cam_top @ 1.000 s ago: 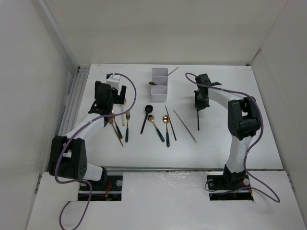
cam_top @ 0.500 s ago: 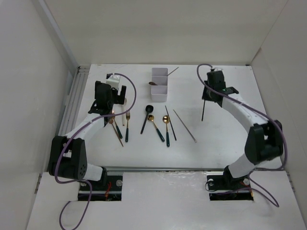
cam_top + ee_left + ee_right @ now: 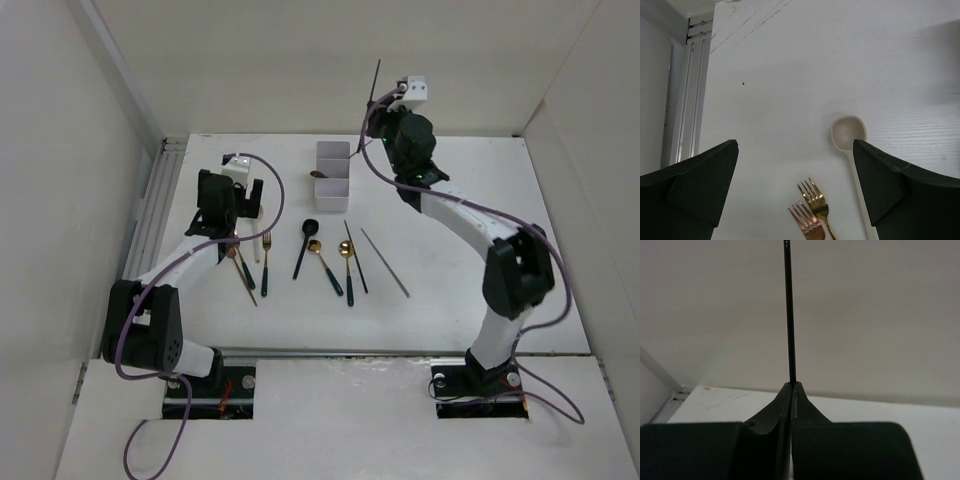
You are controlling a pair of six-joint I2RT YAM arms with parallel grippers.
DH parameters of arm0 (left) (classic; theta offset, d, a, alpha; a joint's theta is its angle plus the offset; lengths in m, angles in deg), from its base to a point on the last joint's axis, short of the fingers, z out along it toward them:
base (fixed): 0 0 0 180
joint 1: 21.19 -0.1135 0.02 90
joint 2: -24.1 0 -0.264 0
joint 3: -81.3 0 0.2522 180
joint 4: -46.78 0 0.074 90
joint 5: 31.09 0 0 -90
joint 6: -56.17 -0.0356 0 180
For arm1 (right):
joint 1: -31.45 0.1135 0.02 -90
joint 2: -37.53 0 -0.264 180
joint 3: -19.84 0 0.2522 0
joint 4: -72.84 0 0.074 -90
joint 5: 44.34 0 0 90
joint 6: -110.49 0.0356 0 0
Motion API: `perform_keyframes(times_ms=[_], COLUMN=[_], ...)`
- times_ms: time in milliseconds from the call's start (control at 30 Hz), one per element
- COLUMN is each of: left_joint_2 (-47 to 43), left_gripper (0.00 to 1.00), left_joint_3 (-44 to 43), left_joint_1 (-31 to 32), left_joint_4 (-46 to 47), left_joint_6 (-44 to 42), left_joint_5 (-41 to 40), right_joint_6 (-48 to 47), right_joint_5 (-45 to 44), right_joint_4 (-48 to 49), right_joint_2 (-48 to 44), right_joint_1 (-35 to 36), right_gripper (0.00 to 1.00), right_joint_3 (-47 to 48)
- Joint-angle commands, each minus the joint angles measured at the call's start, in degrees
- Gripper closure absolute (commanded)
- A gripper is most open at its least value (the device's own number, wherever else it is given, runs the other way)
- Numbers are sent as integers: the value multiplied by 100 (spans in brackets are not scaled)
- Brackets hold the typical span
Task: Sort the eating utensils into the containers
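I can see the dark chopstick (image 3: 376,76) upright beside the thin chopstick's roomy back compartment, so I should go on moving my right gripper toward that back compartment (image 3: 333,150) and let go over it.
The white three-compartment box (image 3: 333,190) stands at the back middle of the table. A spoon (image 3: 318,174) and a thin chopstick (image 3: 360,148) rest in it. My right gripper (image 3: 384,106) is raised behind and to the right of the box. It is shut on a dark chopstick (image 3: 377,78) that points upward, as the right wrist view shows (image 3: 789,315) above the closed gripper (image 3: 791,385). My left gripper (image 3: 236,226) is open, low over two gold forks (image 3: 816,199) and a pale wooden spoon (image 3: 848,134), with nothing between its jaws.
In front of the box lie a black spoon (image 3: 304,247), two gold spoons (image 3: 326,264) with dark handles, a dark chopstick (image 3: 355,256) and a grey chopstick (image 3: 385,262). More utensils (image 3: 245,272) lie under the left arm. Side walls enclose the table; a rail (image 3: 150,210) runs along the left.
My right arm has lifted the dark chopstick off the right side of the table and swung it up and toward the back, its tip now pointing up. The left arm has not moved.
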Motion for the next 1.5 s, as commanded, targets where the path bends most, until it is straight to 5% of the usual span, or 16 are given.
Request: perform_keyframes(times_ms=[0,200,900,1167,1367,1467], left_joint_2=[17,184,404,281,123,0], left_gripper=[1,1,1,1,1,1], left_joint_3=[-223,-328,-443,-338,-286,-232], left_joint_1=[24,-28,-81,-81,-81,-81], left_joint_4=[174,60,280,280,280,332], left_joint_6=[-68,-6,-112,-164,-164,-164], left_joint_5=[-127,-232,-347,-277,-162,-162], right_joint_6=[-143,-143,-91,-143,-196,-328], right_joint_5=[410,587,86,332,104,24], right_joint_4=[1525,2396,1790,2202,2256,1889], right_joint_2=[921,2011,2831,2181,1278,749], right_joint_1=[37,90,152,152,99,160], right_gripper=[100,100,96,62,54,34], right_joint_3=[746,1503,1398,740,213,89])
